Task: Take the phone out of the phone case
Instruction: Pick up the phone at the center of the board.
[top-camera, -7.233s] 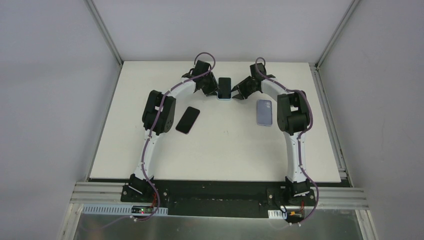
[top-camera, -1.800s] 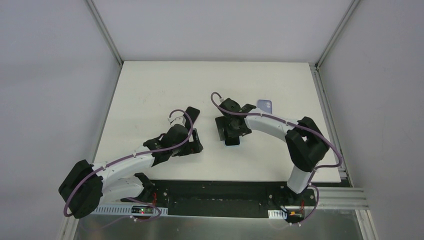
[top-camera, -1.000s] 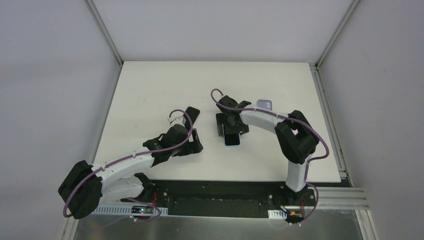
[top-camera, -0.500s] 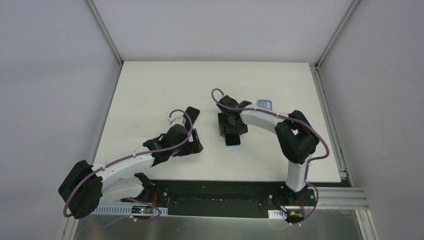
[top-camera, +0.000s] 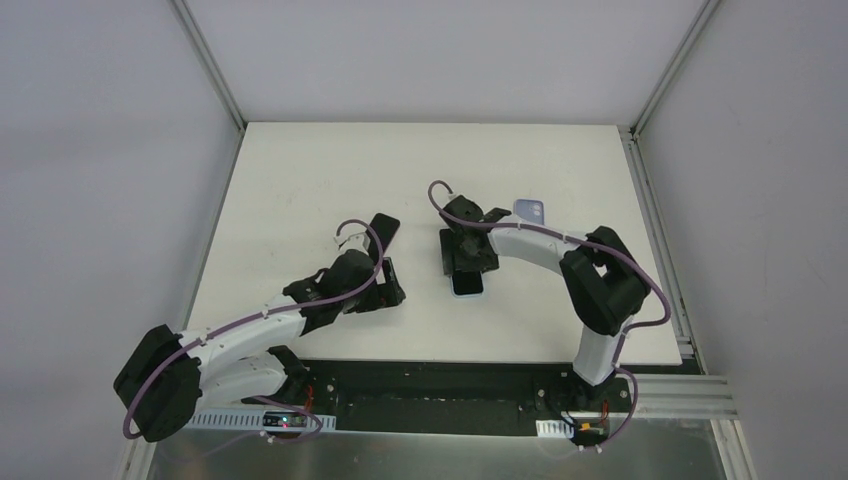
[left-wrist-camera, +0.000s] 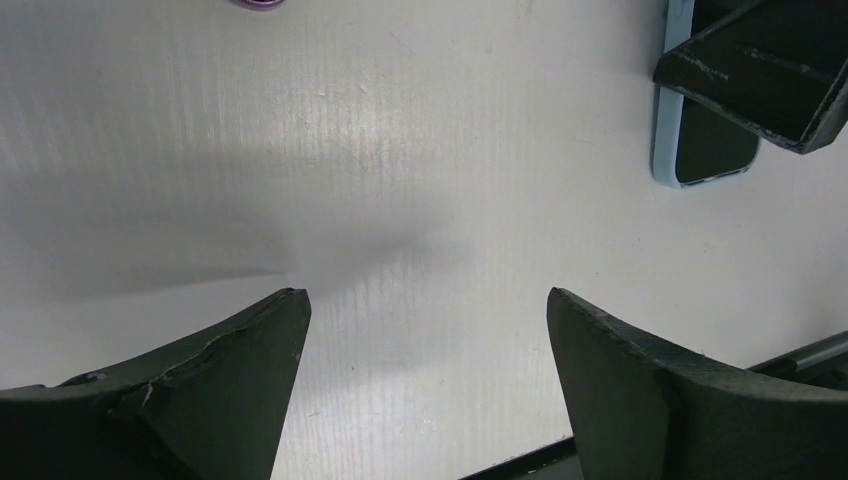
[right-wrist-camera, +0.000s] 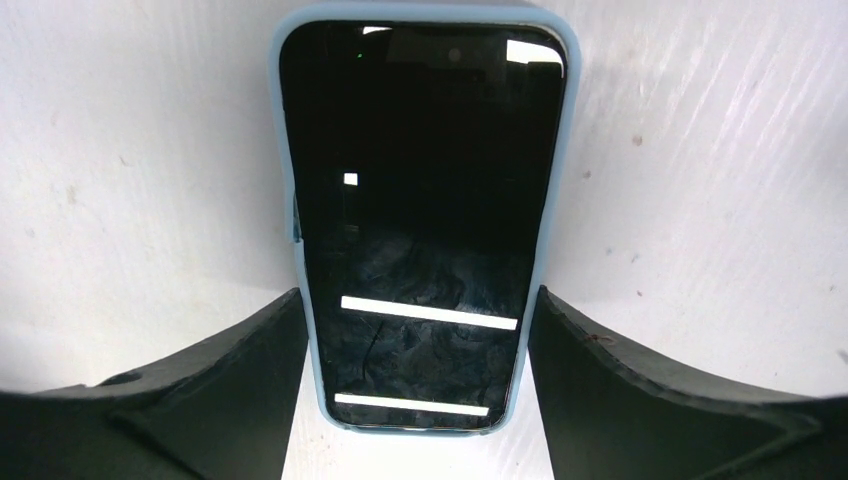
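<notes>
My right gripper needs to raise and tilt the phone case, which lies flat against the table (top-camera: 467, 281), before my left gripper grabs its loose end (top-camera: 468, 293).
A phone with a black screen (right-wrist-camera: 420, 200) sits in a light blue phone case (right-wrist-camera: 570, 130), flat on the white table (top-camera: 300, 180) at its middle. My right gripper (right-wrist-camera: 418, 295) straddles the case's middle. Both fingertips (right-wrist-camera: 285, 325) touch the case's long sides. From above, the right gripper (top-camera: 466, 262) covers the far half of the phone case (top-camera: 467, 284). My left gripper (left-wrist-camera: 425, 300) stands open over bare table, left of the case (left-wrist-camera: 665, 150). In the top view the left gripper (top-camera: 388, 284) holds nothing.
A dark phone (top-camera: 385, 224) lies partly under the left arm's wrist. A lavender case (top-camera: 530, 209) lies face down behind the right forearm. The table's black front edge (left-wrist-camera: 520, 468) shows just below the left fingers.
The right jaws have narrowed onto the sides of the blue case. The gripper and the case have shifted toward the near edge. The left arm moved toward the near left.
</notes>
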